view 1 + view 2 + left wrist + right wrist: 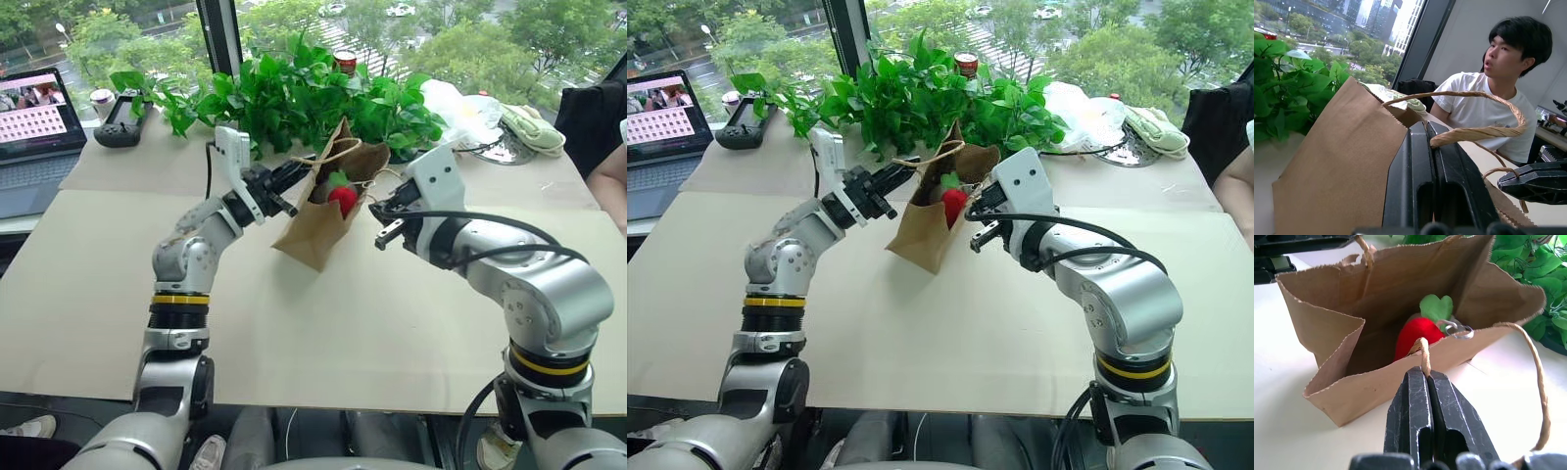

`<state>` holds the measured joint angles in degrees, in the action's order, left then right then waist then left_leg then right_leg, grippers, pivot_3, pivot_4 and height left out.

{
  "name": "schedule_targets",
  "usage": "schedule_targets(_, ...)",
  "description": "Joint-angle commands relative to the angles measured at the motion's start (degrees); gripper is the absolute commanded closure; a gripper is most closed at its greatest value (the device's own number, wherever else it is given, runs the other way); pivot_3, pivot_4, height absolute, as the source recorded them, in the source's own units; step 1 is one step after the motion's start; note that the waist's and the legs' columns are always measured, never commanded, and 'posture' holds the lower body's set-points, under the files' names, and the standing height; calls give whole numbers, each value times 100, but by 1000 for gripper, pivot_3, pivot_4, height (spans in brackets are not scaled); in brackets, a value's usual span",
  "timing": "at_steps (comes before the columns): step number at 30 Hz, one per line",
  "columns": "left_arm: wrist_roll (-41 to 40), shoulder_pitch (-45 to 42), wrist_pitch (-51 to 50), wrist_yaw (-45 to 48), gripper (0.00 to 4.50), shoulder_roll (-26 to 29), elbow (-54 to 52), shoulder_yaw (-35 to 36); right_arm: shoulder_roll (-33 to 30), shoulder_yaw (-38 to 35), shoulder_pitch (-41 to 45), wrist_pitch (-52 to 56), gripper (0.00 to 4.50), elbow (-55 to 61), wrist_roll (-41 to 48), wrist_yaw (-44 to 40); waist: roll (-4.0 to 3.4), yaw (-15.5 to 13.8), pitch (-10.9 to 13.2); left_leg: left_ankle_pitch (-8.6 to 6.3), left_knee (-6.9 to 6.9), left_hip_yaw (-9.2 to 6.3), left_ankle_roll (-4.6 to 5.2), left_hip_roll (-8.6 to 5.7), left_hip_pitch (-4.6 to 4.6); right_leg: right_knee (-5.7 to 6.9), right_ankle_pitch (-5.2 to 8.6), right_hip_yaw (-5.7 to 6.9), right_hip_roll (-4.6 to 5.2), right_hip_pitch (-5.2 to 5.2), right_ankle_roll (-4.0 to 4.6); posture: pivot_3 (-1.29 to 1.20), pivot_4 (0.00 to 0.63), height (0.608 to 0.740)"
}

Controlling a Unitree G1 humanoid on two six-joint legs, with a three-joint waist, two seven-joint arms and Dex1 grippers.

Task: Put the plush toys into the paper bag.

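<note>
Next, my left gripper turns the paper bag by its near edge (pixel 293 224) after I let go of the handles, because the bag stands with its narrow side (pixel 319 235) facing me.
The brown paper bag (pixel 315 233) stands tilted on the middle of the table, its mouth open toward my right arm. A red plush toy (pixel 1416 334) with a green leafy top lies inside it, also seen as the red toy (pixel 342 200) at the bag's mouth. My left gripper (pixel 300 172) is shut on one cord handle (pixel 1476 132) at the bag's far rim. My right gripper (pixel 380 215) is shut on the other handle (pixel 1424 352) at the near rim, so the two hold the mouth apart. A small metal ring (pixel 1459 330) sits by the toy's stem.
Leafy green plants (pixel 294 98) stand right behind the bag. A laptop (pixel 34 127) and a black handheld device (pixel 121 123) are at the far left. A white plastic bag (pixel 456 106) and pale green cloth (pixel 534 127) lie far right, near a person (pixel 1484 105).
</note>
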<state>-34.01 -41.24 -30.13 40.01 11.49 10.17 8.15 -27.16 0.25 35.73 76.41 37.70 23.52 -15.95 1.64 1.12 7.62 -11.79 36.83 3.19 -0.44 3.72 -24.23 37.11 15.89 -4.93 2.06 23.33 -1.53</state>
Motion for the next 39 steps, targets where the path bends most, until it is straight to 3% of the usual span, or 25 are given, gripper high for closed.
schedule_targets(1, 1, -45, 202, -36, 4500, -59, 22, 48, -169, 22, 161, -5, 4429, 143, -30, -23, 0, -13, 0, 0, 0, 0, 0, 0, 1, 0, 0, 0, 0, 0, 0, 0, 150, 717)
schedule_targets(11, -370, 71, -356, -136, 4500, 9, -515, 131, 341, 236, 596, -236, 4429, -175, -146, 237, 0, -14, 0, 0, 0, 0, 0, 0, 1, 1, 0, 0, 0, 0, 0, 0, 150, 717)
schedule_targets(12, -409, 78, -415, -139, 3907, 51, -569, 152, 416, 157, 643, -250, 3852, -189, -134, 264, 0, -14, 0, 0, 0, 0, 0, 1, 0, 1, 0, 0, 0, 0, 0, 0, 150, 717)
schedule_targets(21, -943, 53, -1095, -173, 861, 598, -1050, 514, 625, -695, 903, -164, 912, -42, 317, 55, 0, -22, 0, 0, -1, 0, 0, 2, 0, 1, 0, 2, 0, 0, 0, 0, 150, 717)
schedule_targets(24, -1116, 32, -1292, -206, 794, 779, -1186, 617, 561, -998, 995, -205, 27, 36, 584, -146, -2, -12, 1, 0, -1, 0, 0, 2, 2, 2, 0, 2, 0, 1, 0, 0, 150, 717)
schedule_targets(35, -1202, 859, -1393, -187, 794, 1296, -1401, 842, -428, -2074, 287, -573, 27, 204, 1754, -1377, -3, -18, 2, 0, -4, 0, 0, 2, 3, -1, 0, 3, 2, -2, 0, 0, 150, 717)
schedule_targets(39, -1048, 1153, -1233, 30, 794, 1449, -1460, 692, -782, -2136, -71, -583, 27, 212, 2114, -1689, -3, -15, 2, 0, -4, 1, 0, 2, 8, -2, 0, 2, 2, -6, 1, 0, 150, 717)
